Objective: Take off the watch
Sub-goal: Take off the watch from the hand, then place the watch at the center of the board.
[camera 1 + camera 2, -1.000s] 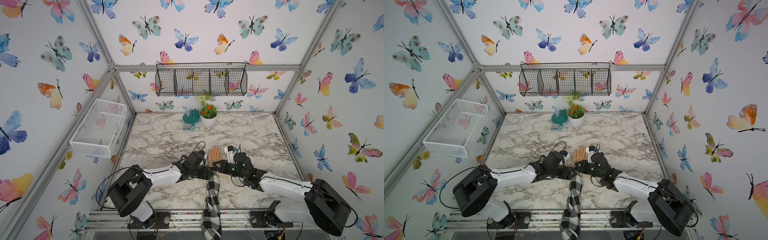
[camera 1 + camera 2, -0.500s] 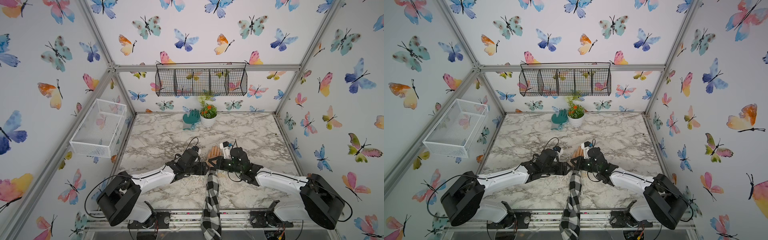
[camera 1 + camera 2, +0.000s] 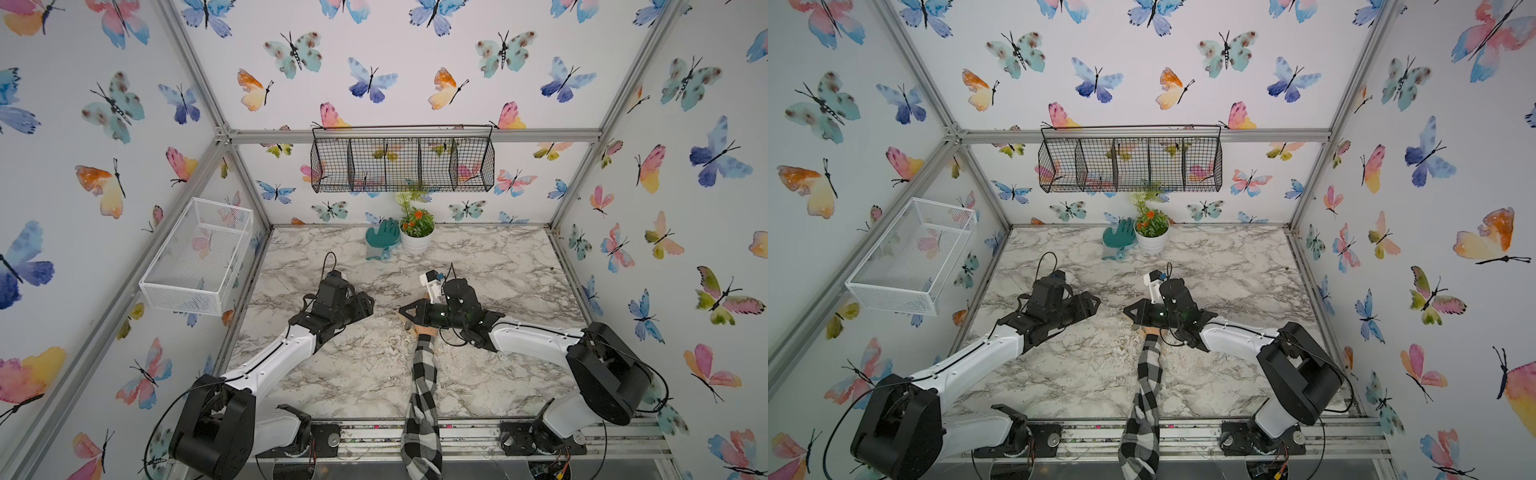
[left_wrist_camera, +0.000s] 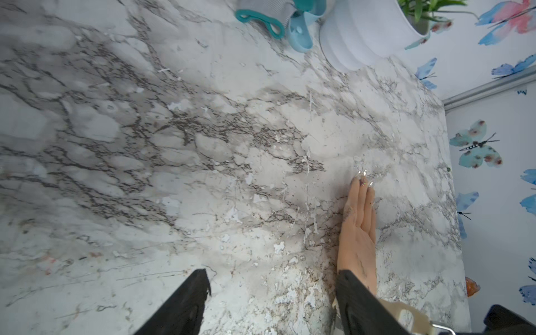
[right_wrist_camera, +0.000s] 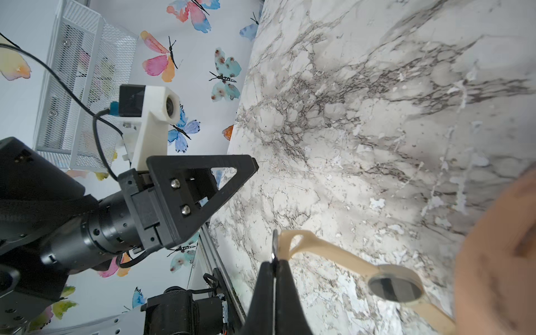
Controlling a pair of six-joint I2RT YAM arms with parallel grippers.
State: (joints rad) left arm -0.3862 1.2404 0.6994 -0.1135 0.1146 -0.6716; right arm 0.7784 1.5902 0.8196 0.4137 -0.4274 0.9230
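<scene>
I carry on pulling the open strap (image 5: 335,254), which runs from the mannequin hand to my right gripper, over the free marble (image 3: 384,316) until the strap lies clear, and then let go.
The watch (image 5: 394,285) has a round silvery case and a thin beige strap. In the right wrist view it hangs just off the marble table (image 3: 374,374), next to the mannequin hand (image 5: 499,261). My right gripper (image 5: 275,262) is shut on the buckle end of the strap. In both top views this gripper (image 3: 405,311) (image 3: 1127,311) covers the hand at the end of the checked sleeve (image 3: 424,386). My left gripper (image 4: 272,278) (image 3: 365,305) is open and empty, to the left of the mannequin hand (image 4: 358,226). The strap's end (image 4: 406,316) shows beside one finger.
A white plant pot (image 3: 417,241) and a teal glove (image 3: 382,239) stand at the back of the table. A black wire basket (image 3: 403,164) hangs on the back wall, and a white mesh basket (image 3: 199,257) on the left wall.
My left gripper has drawn back to the left, away from the wrist, and its jaws stand slightly wider. My right gripper stays shut and has moved left past the wrist, drawing the watch off.
</scene>
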